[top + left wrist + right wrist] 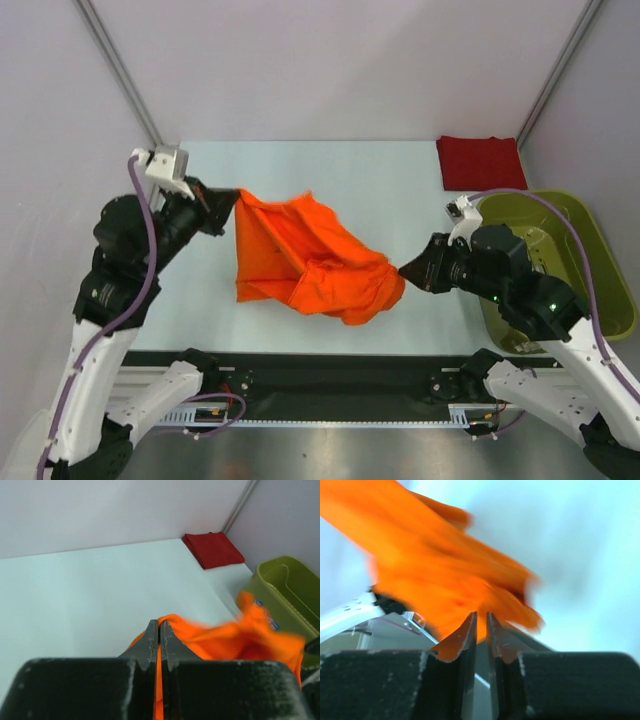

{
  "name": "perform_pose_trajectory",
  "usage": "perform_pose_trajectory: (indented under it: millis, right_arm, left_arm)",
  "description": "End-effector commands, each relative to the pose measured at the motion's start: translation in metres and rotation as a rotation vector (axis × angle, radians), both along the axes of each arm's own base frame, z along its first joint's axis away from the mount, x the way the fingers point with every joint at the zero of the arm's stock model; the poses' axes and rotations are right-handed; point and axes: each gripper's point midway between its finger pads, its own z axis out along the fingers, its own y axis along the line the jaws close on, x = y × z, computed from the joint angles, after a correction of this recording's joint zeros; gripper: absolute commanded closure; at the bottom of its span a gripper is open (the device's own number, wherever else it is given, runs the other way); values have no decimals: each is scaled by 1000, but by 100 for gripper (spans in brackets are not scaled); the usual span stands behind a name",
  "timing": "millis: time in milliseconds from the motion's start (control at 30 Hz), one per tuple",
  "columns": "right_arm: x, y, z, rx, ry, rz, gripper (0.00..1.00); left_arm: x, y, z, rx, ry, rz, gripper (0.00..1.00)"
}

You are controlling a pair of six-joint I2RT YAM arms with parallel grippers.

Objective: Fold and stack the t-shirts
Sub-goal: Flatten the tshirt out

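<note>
The orange t-shirt bunched and slack (315, 275) needs my left gripper and my right gripper to lift it and stretch its top edge (338, 232) before laying it toward the back.
The bright orange t-shirt (305, 262) hangs stretched and crumpled between my two grippers above the table's middle. My left gripper (232, 203) is shut on its left corner; in the left wrist view the cloth (220, 637) runs between the closed fingers at the gripper (159, 625). My right gripper (405, 271) is shut on its right edge; in the right wrist view the blurred orange cloth (435, 575) fills the space above the gripper (480, 616). The dark red t-shirt (476, 162) lies folded as a rectangle at the table's far right corner, also seen in the left wrist view (212, 549).
The olive-green plastic basket (590, 255) stands at the right edge of the table, behind my right arm; it also shows in the left wrist view (285, 592). White walls enclose the table at the back and sides.
</note>
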Motion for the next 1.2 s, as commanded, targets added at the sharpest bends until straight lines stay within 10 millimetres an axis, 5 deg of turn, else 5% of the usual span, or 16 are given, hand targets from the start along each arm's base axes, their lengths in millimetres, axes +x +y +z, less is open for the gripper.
perform_pose_trajectory:
  millis: [0,100,167,233,400,567,600,733,867,967,1033,1100,1167]
  right_arm:
    - [8,-35,-66,-162,175,-185,82]
    - [21,-35,-67,-130,191,-193,84]
    - [28,-36,-72,-118,219,-200,63]
    - [25,-21,-73,-66,245,-98,44]
    - [32,36,-67,-16,164,188,33]
    - [62,97,-52,-27,-40,386,27]
    - [75,106,-66,-69,-42,384,27]
    - [114,127,-54,-131,-173,419,28]
    - [114,144,-26,-102,-270,508,26]
    - [99,158,-12,11,-274,576,32]
    - [77,167,-9,88,-213,622,59]
    - [62,173,-18,115,-160,614,100]
    - [55,169,-17,101,-153,566,100]
  left_arm:
    - [36,5,23,66,-51,75,100]
    - [52,-21,35,22,-68,-18,99]
    - [62,-38,31,-3,-38,-79,100]
    - [65,-48,30,-27,-16,-116,100]
    - [50,-82,24,-32,-13,-296,99]
    - [26,-83,20,-46,-3,-343,100]
    - [18,-79,22,-40,-19,-341,100]
    - [2,-66,29,-5,-8,-320,100]
    - [-16,-62,39,-15,-14,-346,100]
    - [-25,-61,42,-28,-9,-363,100]
    - [-29,-60,44,-29,-12,-365,100]
    - [-32,-55,47,-24,-18,-348,100]
    - [-32,-45,48,-21,-19,-289,100]
